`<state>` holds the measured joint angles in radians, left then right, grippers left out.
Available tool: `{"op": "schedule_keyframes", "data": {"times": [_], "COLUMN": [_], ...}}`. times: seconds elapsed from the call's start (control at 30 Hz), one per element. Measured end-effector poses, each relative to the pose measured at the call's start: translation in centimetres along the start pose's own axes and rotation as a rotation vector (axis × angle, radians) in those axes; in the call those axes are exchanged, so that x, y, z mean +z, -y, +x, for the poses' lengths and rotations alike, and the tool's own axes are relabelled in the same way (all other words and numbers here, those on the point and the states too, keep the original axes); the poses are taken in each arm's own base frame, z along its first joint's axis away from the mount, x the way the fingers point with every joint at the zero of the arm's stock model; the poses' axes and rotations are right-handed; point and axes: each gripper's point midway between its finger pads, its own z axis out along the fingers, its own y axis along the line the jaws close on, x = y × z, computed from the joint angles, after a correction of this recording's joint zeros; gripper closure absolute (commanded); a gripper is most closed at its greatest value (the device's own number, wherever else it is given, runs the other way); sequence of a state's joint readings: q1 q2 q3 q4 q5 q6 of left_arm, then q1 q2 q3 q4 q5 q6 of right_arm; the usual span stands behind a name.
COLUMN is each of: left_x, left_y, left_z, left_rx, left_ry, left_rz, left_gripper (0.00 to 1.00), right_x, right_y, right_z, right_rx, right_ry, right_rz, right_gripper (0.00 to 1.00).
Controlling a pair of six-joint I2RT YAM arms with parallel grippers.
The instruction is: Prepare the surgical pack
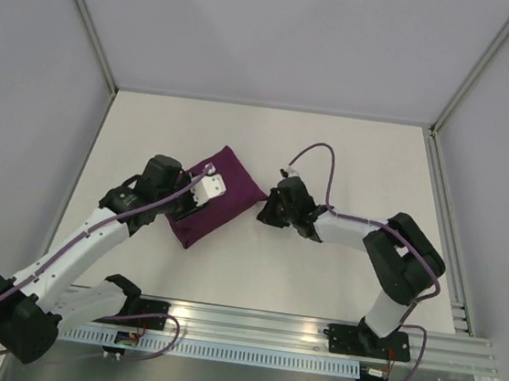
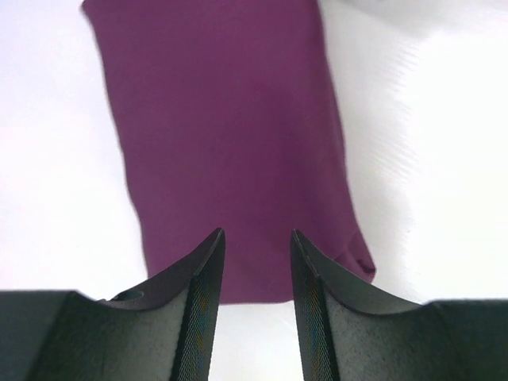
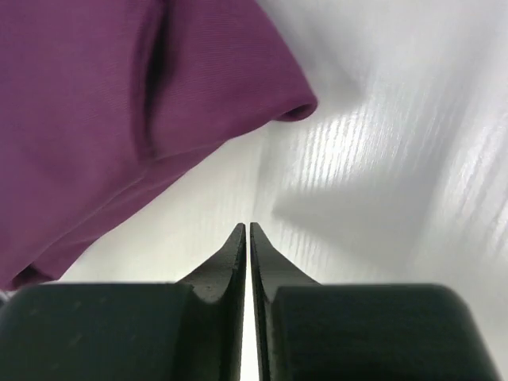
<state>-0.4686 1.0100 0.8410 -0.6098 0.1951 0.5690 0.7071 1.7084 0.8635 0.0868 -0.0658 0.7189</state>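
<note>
The surgical pack is crooked and its corner (image 1: 260, 194) sticks out toward my right gripper. I should push its near edge (image 1: 238, 213) with closed fingers to turn the pack straighter.
The surgical pack (image 1: 215, 195) is a deep-purple fabric bundle folded shut on the white table, left of centre; whatever it wraps is hidden. My left gripper (image 1: 207, 188) hangs over the bundle's left side. In the left wrist view its fingers (image 2: 255, 238) stand open just above the near edge of the purple fabric (image 2: 230, 143), with nothing between them. My right gripper (image 1: 264, 212) sits at the bundle's right corner. In the right wrist view its jaws (image 3: 247, 230) are shut and empty over bare table, and the fabric corner (image 3: 159, 103) lies ahead, slightly to the right.
A metal rail (image 1: 312, 335) runs along the near edge where both arm bases are bolted. White walls with aluminium frame posts (image 1: 85, 20) enclose the table on three sides. The right arm's cable (image 1: 318, 156) loops above its wrist.
</note>
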Motion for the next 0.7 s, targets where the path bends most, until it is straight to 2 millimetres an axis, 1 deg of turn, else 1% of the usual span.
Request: {"op": "schedule_keyframes", "data": {"times": [0.07, 0.13, 0.23, 0.3, 0.5, 0.63, 0.7], "left_x": [-0.5, -0.8, -1.4, -1.6, -2.0, -2.0, -2.0], "left_y": [-1.0, -1.7, -2.5, -2.7, -2.7, -2.8, -3.0], "left_z": [0.3, 1.3, 2.7, 3.3, 4.3, 4.9, 5.2], "left_rx": [-0.007, -0.019, -0.04, -0.055, -0.069, -0.076, -0.082], "left_ry": [-0.028, -0.081, -0.147, -0.173, -0.198, -0.214, -0.225], "left_rz": [-0.054, -0.105, -0.161, -0.179, -0.201, -0.207, -0.216], "left_gripper": [0.52, 0.52, 0.52, 0.51, 0.51, 0.51, 0.51], "right_x": [1.2, 2.8, 5.2, 6.4, 10.8, 14.2, 15.5], "right_y": [0.7, 1.0, -0.7, -1.4, -4.3, -7.4, -9.0], "right_z": [0.7, 0.9, -1.1, -1.9, -4.6, -6.3, -6.5], "right_rx": [0.01, 0.018, 0.03, 0.04, 0.119, 0.155, 0.184], "right_ry": [-0.035, -0.064, -0.058, -0.064, -0.056, -0.04, -0.034], "right_rz": [0.032, 0.058, 0.045, 0.047, 0.013, -0.032, -0.058], "right_gripper": [0.96, 0.98, 1.0, 1.0, 1.0, 1.0, 1.0]}}
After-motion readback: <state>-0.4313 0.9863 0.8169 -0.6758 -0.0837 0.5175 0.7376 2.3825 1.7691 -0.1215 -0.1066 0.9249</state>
